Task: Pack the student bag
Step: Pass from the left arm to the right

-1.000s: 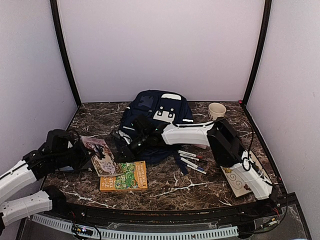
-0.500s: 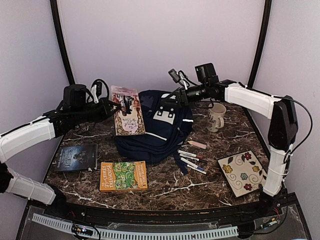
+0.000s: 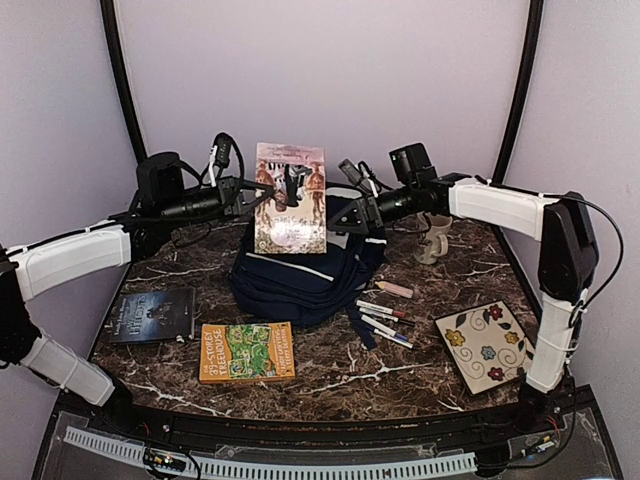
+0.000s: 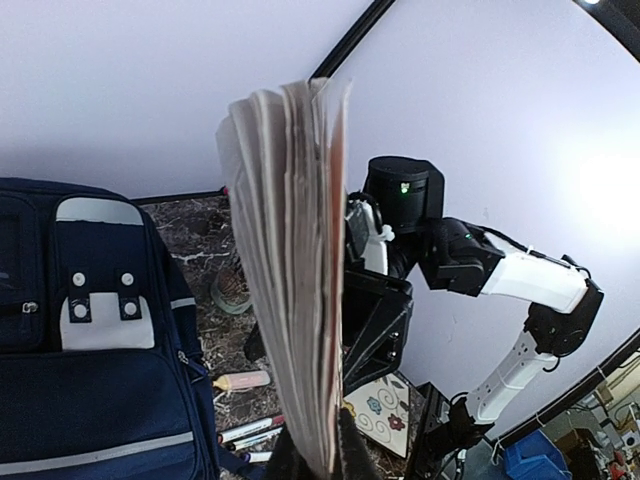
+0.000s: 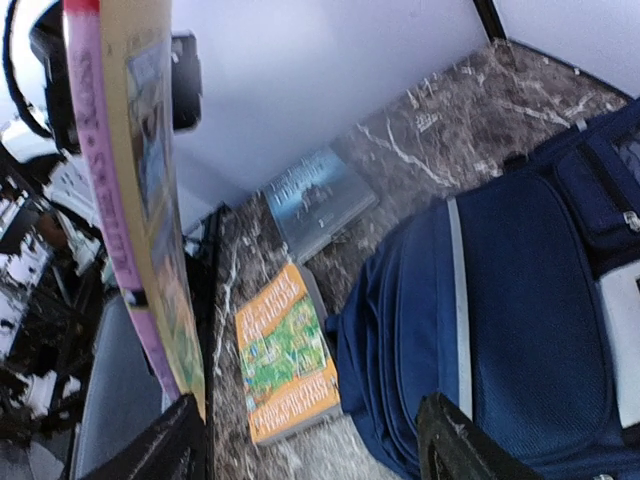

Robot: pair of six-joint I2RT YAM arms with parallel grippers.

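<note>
I need to steady the opposite edge (image 3: 324,207) with my right gripper while my left gripper takes the book lower, because my left gripper holds the pink-covered book midway (image 3: 263,192) along its side edge.
The student bag (image 3: 305,275) lies on the marble table, navy blue with a white front patch; it also shows as the bag (image 4: 90,380) and the bag (image 5: 520,300) in the wrist views. Above it my left gripper (image 3: 290,187) is shut on a pink-covered book (image 3: 290,215), held upright in the air. The left wrist view shows the book (image 4: 290,250) edge-on, clamped at its lower end by the gripper (image 4: 318,455). My right gripper (image 3: 350,208) hangs open just right of the book, over the bag. Its fingers (image 5: 470,445) stand wide apart with nothing between them, and the book (image 5: 130,200) is beside the left one.
An orange book (image 3: 247,352) and a dark book (image 3: 152,315) lie at front left. Markers (image 3: 385,322) and a pink highlighter (image 3: 395,289) lie right of the bag. A flowered plate (image 3: 483,345) sits front right, a mug (image 3: 434,238) at the back right.
My left arm has lifted the pink book from the table's left side up over the bag. My right arm has risen off the bag and its jaws have opened wide.
</note>
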